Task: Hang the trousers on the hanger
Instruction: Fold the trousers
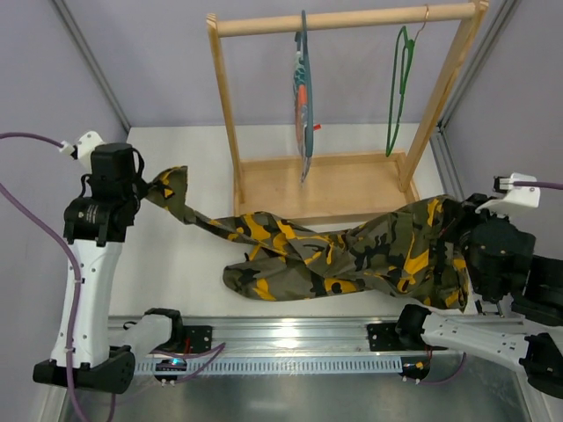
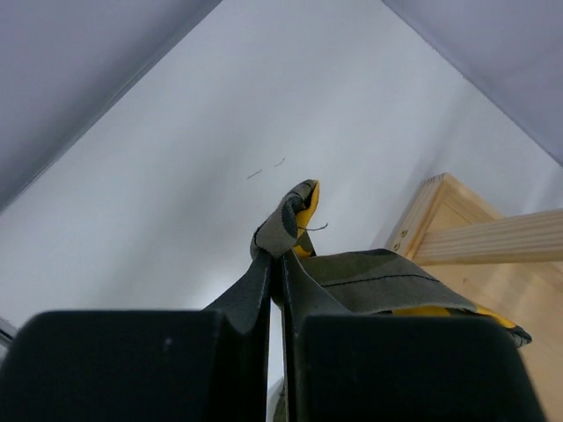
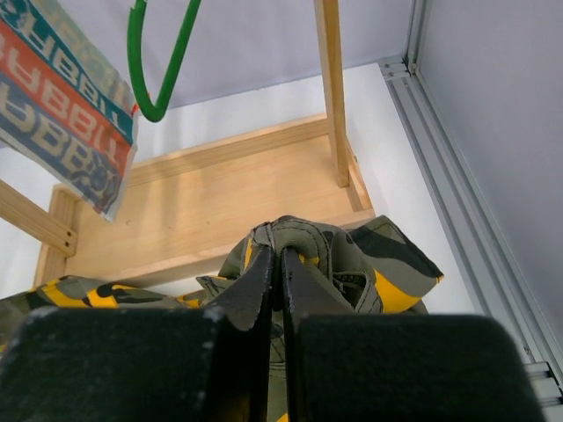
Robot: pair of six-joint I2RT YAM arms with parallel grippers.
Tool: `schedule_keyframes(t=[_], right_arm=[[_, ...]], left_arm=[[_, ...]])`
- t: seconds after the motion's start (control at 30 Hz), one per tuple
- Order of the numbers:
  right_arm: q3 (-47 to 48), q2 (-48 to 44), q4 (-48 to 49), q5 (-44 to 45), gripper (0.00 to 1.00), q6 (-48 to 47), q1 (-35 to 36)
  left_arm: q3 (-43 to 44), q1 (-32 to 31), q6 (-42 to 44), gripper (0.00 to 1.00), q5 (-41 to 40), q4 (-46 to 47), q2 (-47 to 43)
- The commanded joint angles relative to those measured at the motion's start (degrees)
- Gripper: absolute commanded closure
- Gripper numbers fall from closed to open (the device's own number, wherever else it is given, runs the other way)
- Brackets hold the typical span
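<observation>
My left gripper is holding one trouser leg [image 1: 173, 188] up, apart from the leg lying [image 1: 246, 280] near the rail, so I should bring it down toward that leg and then let it go.
The camouflage trousers [image 1: 334, 255] stretch across the table in front of the wooden rack, raised at both ends. My left gripper [image 1: 148, 186] is shut on one end of the trousers [image 2: 290, 230], which bunches between the fingertips [image 2: 255, 294]. My right gripper [image 1: 459, 236] is shut on the other end of the trousers [image 3: 352, 255], with a thick fold pinched between the fingers [image 3: 260, 277]. The green wire hanger [image 1: 401, 83] hangs empty from the rack's top bar at the right; its lower corner shows in the right wrist view [image 3: 158, 61].
A wooden rack [image 1: 339, 185] with a flat base stands at the back middle. A second hanger with a striped cloth [image 1: 303, 97] hangs at the middle of its bar. Grey walls close in on both sides. A metal rail [image 1: 290, 338] runs along the near edge.
</observation>
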Motion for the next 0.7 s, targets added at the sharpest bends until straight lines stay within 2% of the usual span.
schedule_keyframes(t=[0.0,0.2,0.3,0.37,0.5,0.6,0.67], right_arm=[[-4.19,2.6,4.63,3.27,0.96,3.14,-0.03],[-7.72,7.7,4.81,0.55,0.96,7.19,-0.74],[-7.73,7.79,9.36,-5.58,0.96,1.32,-0.74],[-6.68,7.35,12.97,-9.46,0.96,-4.72,-0.82],[-0.72,6.91,14.92,-17.37,0.96,-10.38,-0.82],[3.07,6.21,14.13,-18.27,0.96,-11.44,-0.74],[4.31,5.95,13.25,-16.08,0.96,-11.36,-0.82]], left_arm=[[1.34,3.53,0.32,1.0,1.43,3.7,0.72],[-2.08,14.6,-0.56,1.0,9.69,5.27,1.26],[-4.37,19.61,-1.0,1.0,14.43,6.33,0.21],[-5.43,21.28,-0.73,1.0,17.07,6.86,-0.67],[-5.96,21.56,0.24,1.0,22.6,7.21,-2.61],[-6.83,21.56,0.41,1.0,25.34,8.53,-4.81],[-6.22,21.47,0.58,1.0,24.29,8.45,-4.99]])
